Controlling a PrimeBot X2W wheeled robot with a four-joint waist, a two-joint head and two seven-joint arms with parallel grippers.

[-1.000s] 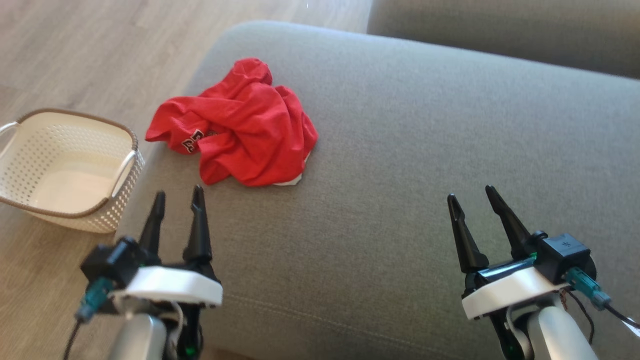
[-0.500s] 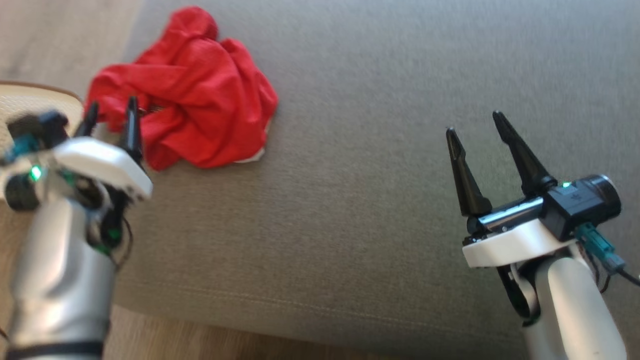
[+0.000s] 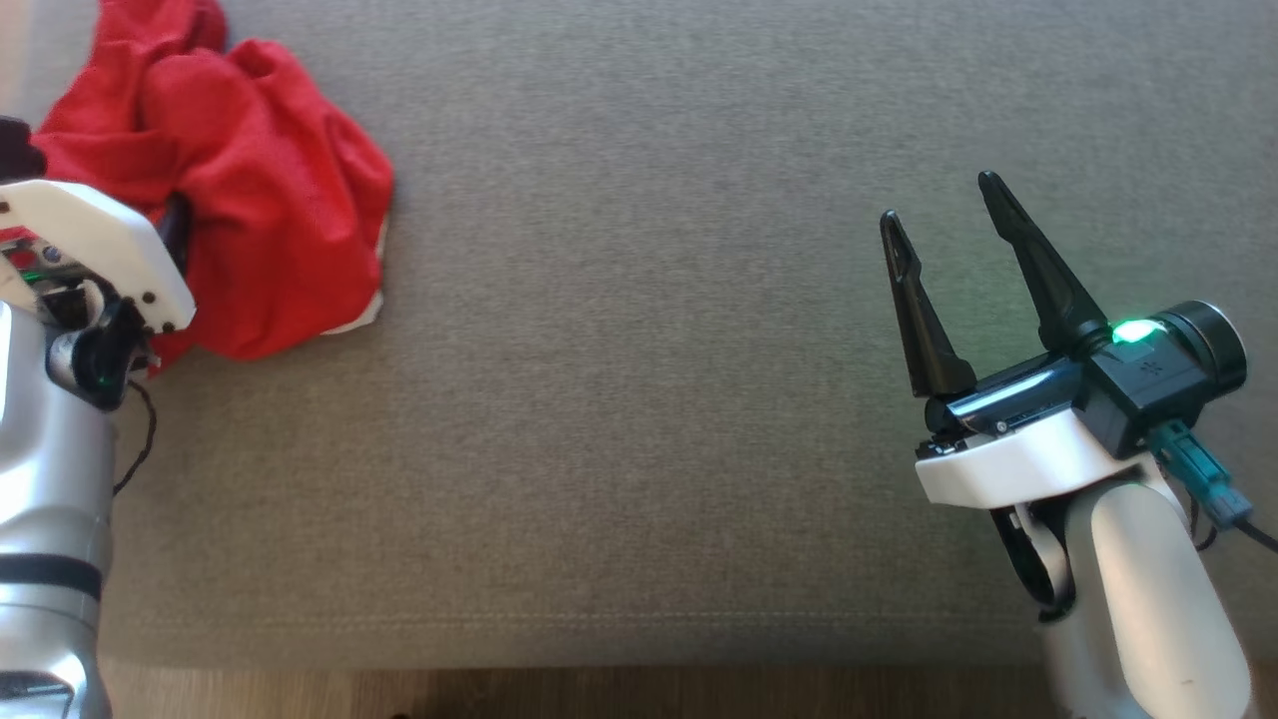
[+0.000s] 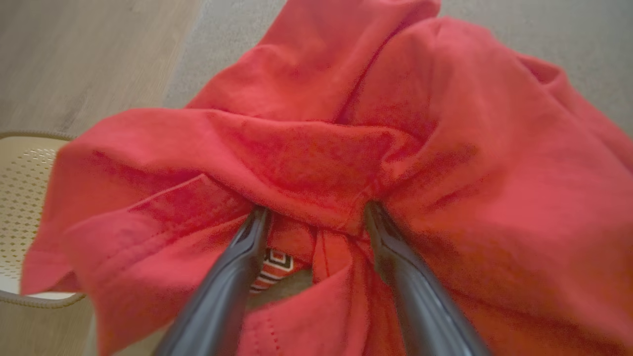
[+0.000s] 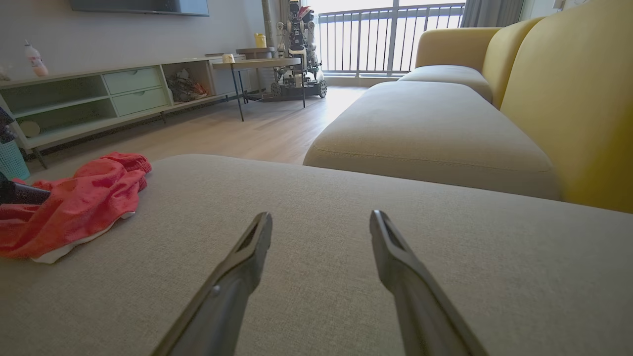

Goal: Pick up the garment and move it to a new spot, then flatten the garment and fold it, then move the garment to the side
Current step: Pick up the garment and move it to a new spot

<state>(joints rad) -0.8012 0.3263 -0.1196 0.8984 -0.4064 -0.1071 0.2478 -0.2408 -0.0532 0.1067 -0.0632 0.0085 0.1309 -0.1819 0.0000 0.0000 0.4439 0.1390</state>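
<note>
White trim [image 3: 361,317] shows beside the crumpled cloth, so I expect the hem of the red garment [image 3: 270,198] to hang down loose from the pinched fold when I carry the garment.
The crumpled red garment [image 3: 260,190] lies at the left end of the grey sofa cushion [image 3: 639,399]. My left gripper [image 4: 316,210] is open, its two dark fingers pushed into the garment [image 4: 445,163], with both tips tucked under a raised fold. In the head view its white wrist sits at the left edge against the cloth. My right gripper [image 3: 938,200] hovers open over bare cushion far to the right of the garment, with nothing between its fingers. The right wrist view has that gripper [image 5: 321,216] low over the cushion and the garment [image 5: 84,198] off to its left.
A cream perforated basket [image 4: 20,198] stands on the wooden floor [image 4: 74,59] just past the garment. The cushion's front edge [image 3: 599,639] runs along the bottom of the head view. A second seat cushion [image 5: 430,118] and a yellow backrest [image 5: 568,99] lie beyond.
The head camera has swung, shifting the whole picture. My left gripper has gone from short of the garment into its folds, still open. The right gripper stays open over bare cushion.
</note>
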